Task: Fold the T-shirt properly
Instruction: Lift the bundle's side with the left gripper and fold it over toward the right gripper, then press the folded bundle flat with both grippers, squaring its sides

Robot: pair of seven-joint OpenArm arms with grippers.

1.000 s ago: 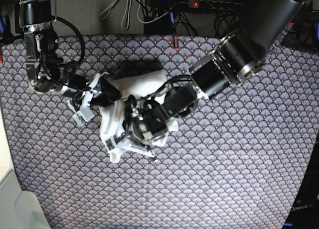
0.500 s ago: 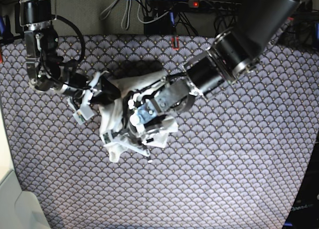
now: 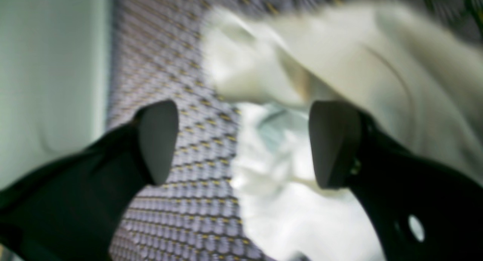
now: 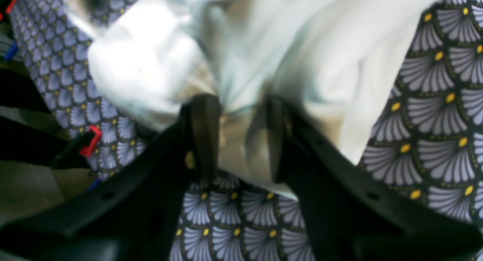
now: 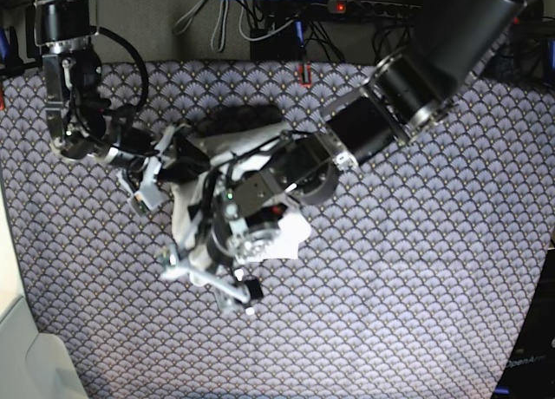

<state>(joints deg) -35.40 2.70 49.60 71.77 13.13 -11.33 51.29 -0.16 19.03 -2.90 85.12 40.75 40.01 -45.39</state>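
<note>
My right gripper is at one edge of the T-shirt and the T-shirt's opposite edge is free, so my left gripper should next move over there, shut with nothing between its fingers, and press against that edge.
The white T-shirt lies crumpled in a bunch near the middle of the patterned table. My right gripper is at the bunch's upper left. In the right wrist view it is shut on a fold of the T-shirt. My left gripper reaches past the bunch's front-left edge. In the left wrist view it is open and empty, one finger over bare tablecloth, the other over the T-shirt. The left arm hides much of the shirt in the base view.
A purple scallop-patterned cloth covers the table. A white object sits at the front-left corner. Cables and a power strip run along the back edge, with a small red clip there.
My left gripper has moved from over the shirt toward the front left and now stands open past the bunch's edge. The right gripper has stayed shut on the shirt.
</note>
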